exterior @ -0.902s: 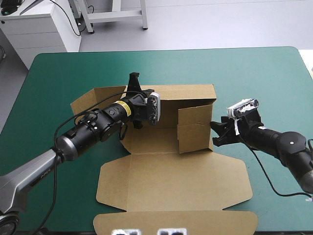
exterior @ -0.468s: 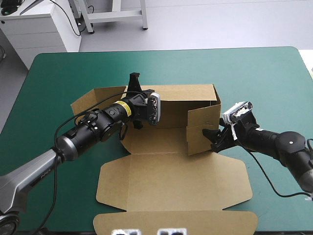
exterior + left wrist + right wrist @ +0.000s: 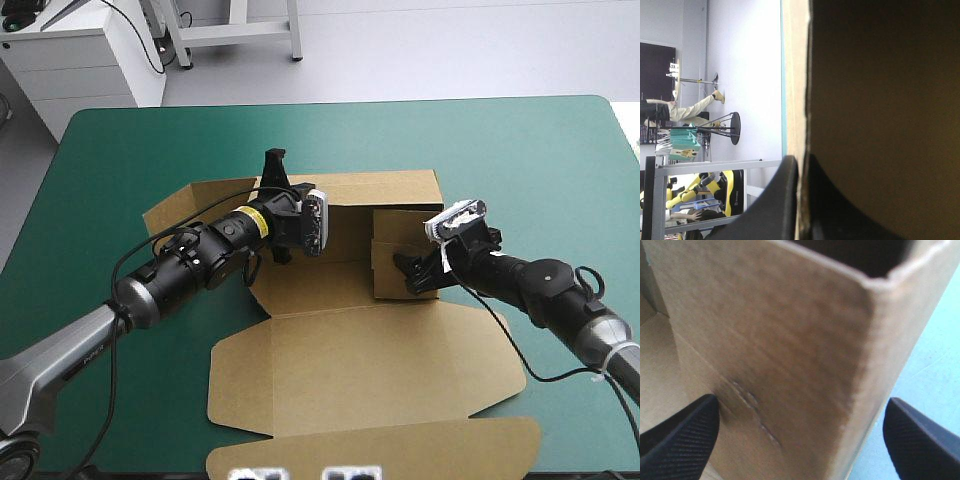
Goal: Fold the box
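Observation:
The lid will come along with the box when my right gripper lifts the box's end, because the lid joins the box's bottom along a continuous crease.
The brown box lies in the middle of the teal-green table, its lid and front flaps flat toward the near edge. Its back wall stands raised. My left gripper is shut on that wall's left end; in the left wrist view the board's edge runs between the black fingers of the left gripper. My right gripper is open and presses against the box's right side wall, which leans inward. Up close, this creased wall fills the space between the spread fingers of the right gripper.
Bare teal-green cover stretches along the far side and to the right of the box. A side flap of the box stands up behind the left arm. A white cabinet stands beyond the far left corner.
My right gripper has moved left, pushing the right side wall inward over the box's floor. The flat lid and front flaps have swung slightly to the right. The left arm has held still.

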